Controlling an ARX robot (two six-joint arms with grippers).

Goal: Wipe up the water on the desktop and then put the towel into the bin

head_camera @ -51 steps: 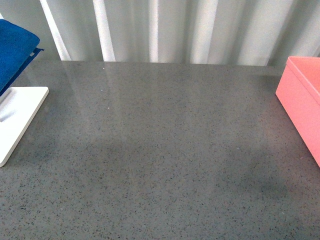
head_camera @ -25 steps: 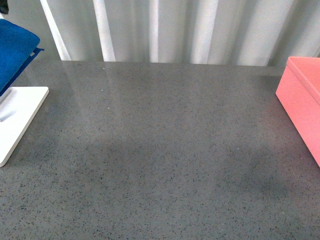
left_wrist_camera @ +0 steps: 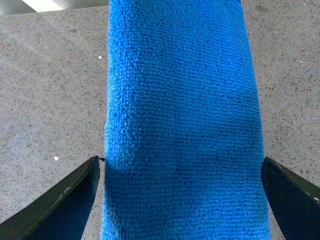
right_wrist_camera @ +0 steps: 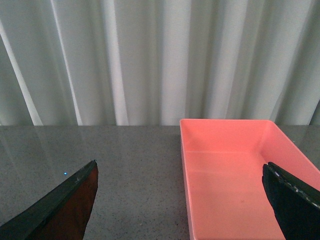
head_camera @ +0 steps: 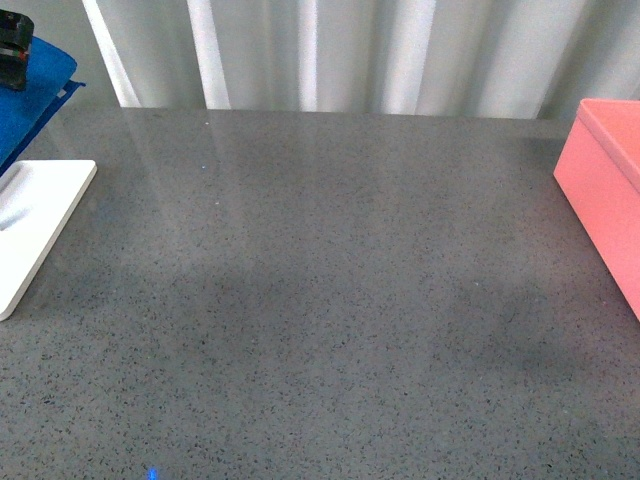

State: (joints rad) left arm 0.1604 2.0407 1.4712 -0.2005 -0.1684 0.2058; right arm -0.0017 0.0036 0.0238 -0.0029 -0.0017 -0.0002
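I should expect to find a raised rack hidden under the blue towel (head_camera: 36, 88) when I lift the towel, because it slopes high (head_camera: 44, 125) above the white tray.
The blue towel (head_camera: 35, 105) lies at the far left edge of the front view, beyond the white tray. A black part of my left arm (head_camera: 12, 52) shows just above it. In the left wrist view the towel (left_wrist_camera: 180, 100) runs as a long folded strip over the desktop (left_wrist_camera: 50, 100). My left gripper (left_wrist_camera: 180, 167) is open, one finger on each side of the strip, not touching it. The pink bin (head_camera: 605, 190) stands at the right edge. My right gripper (right_wrist_camera: 180, 170) is open and empty, hovering before the empty bin (right_wrist_camera: 235, 175). No water shows on the desktop (head_camera: 330, 290).
A flat white tray (head_camera: 35, 225) lies at the left edge of the desktop, in front of the towel. A pale pleated curtain (head_camera: 350, 50) hangs behind the table's far edge.
A black part of my left arm has come into the front view's top left corner, over the towel. The scene has shifted slightly down in the picture.
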